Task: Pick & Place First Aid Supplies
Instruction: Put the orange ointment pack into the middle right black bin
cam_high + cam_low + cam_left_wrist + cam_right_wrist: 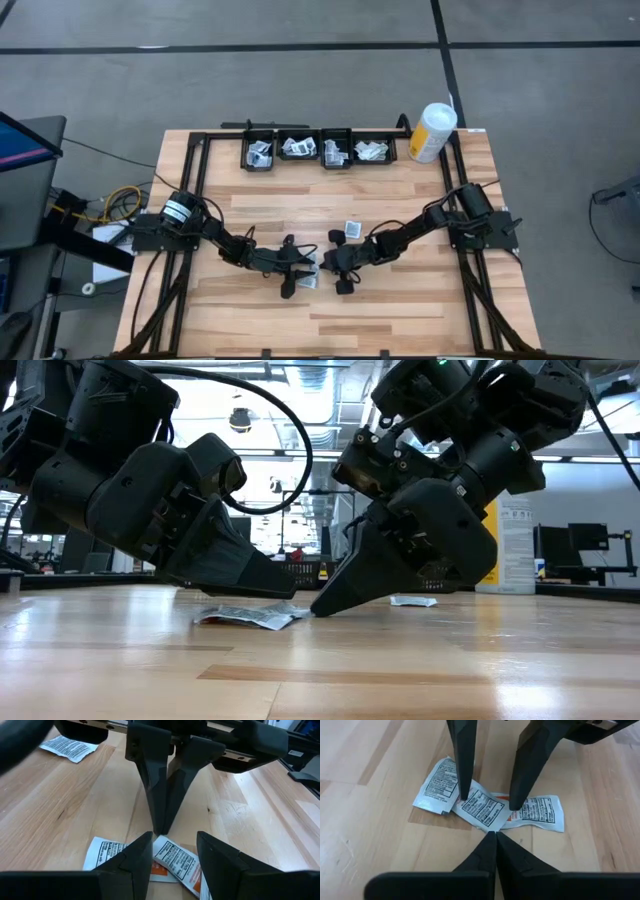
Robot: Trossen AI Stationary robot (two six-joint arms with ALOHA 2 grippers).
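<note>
My right gripper needs to lift, because its closed fingers only touch the middle packet's corner (pixel 493 828), then open and come down with its fingers around that packet (pixel 484 810).
Three flat white printed packets lie overlapping on the wood, one (pixel 540 812) with an orange patch; they show in the high view as packets (pixel 308 281). My left gripper (pixel 490 800) is open and reaches down from the table's left. Its fingers stand on either side of the middle packet (pixel 480 810), with the tips down at the pile. My right gripper (pixel 493 835) is shut and faces it from the right, its tip at that packet's corner. Another packet (pixel 352 229) lies flat just beyond, seen in the low view as packet (pixel 413 601). My left gripper has its fingertips (pixel 464 796) down at the packets' surface, but I cannot tell whether they touch. My right gripper slants down from the table's right, and its shut tips meet the middle packet's near corner (pixel 490 829). I cannot tell whether the corner is pinched between them. The packet lies flat on the table.
Four black bins (pixel 315 150) holding more packets line the far edge. A tall white-and-yellow canister (pixel 432 132) stands at the far right corner. Black frame rails run along the table's left and right sides. Bare wood lies near and to both sides of the grippers.
</note>
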